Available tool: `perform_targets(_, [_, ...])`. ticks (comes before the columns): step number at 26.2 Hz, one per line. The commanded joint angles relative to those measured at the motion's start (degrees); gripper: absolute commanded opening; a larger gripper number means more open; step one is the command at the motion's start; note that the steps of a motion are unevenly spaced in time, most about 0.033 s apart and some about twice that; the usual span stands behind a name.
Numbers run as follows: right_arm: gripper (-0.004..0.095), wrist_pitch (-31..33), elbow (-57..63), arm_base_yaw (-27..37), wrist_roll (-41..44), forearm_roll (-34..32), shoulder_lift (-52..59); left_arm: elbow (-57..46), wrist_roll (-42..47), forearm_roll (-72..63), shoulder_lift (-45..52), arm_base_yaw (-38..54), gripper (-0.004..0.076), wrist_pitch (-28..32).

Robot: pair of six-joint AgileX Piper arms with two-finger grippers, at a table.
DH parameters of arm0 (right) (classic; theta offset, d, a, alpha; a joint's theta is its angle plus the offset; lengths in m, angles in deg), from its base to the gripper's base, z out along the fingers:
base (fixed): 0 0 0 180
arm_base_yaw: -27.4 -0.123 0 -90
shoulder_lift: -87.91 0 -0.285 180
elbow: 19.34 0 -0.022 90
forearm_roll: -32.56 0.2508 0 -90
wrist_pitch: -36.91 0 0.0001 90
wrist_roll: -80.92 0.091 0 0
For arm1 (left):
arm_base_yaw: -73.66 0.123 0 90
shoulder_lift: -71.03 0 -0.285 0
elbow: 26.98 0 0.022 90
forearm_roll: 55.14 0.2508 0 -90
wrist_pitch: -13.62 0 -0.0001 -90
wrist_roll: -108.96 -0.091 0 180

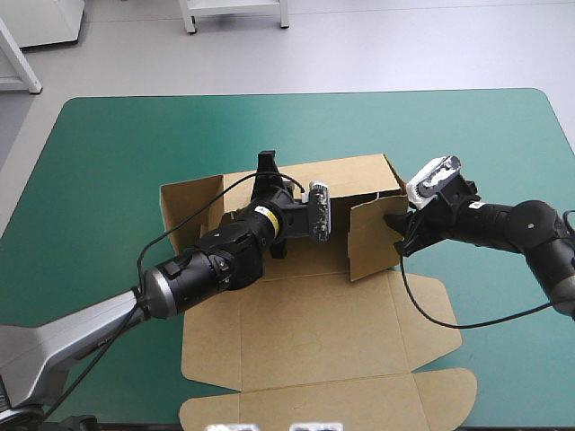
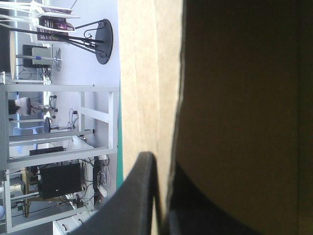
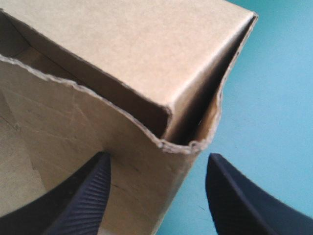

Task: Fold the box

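Observation:
The brown box's side flap (image 1: 190,214) by my left gripper leans outward (image 1: 166,205), so I expect that flap to swing open when I lift the brown box with my right gripper.
The brown box (image 1: 314,332) lies mid-table with its lid panel flat toward the near edge and its far wall and side flaps raised. My left gripper (image 1: 267,169) reaches over the tray to the far wall's top edge. In the left wrist view it (image 2: 161,161) is shut on that board (image 2: 146,73), one black finger (image 2: 134,200) on each face. My right gripper (image 1: 397,232) is at the raised right side flap (image 1: 370,238). In the right wrist view it (image 3: 159,159) is open, with the flap's torn top edge and the box corner (image 3: 127,44) between its fingers (image 3: 83,200).
The teal-green cover (image 1: 117,144) shows all round the box, widest at the far left and far right. The box's left flap (image 1: 189,206) stands upright beside the left arm. The lid's rounded tabs (image 1: 440,395) reach close to the table's near edge.

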Motion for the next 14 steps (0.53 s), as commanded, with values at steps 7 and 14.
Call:
perform_targets(7, [0.0608, -1.27, -1.8, -1.87, -5.9, 8.93, -1.39, 0.43, 1.49, -3.72, 0.87, -0.87, -0.0008, 0.43])
perform_targets(14, [0.0603, -5.61, -1.78, -2.35, -5.66, 11.53, -1.99, 0.43, 1.49, -3.34, 0.87, -0.87, -0.0008, 0.43])
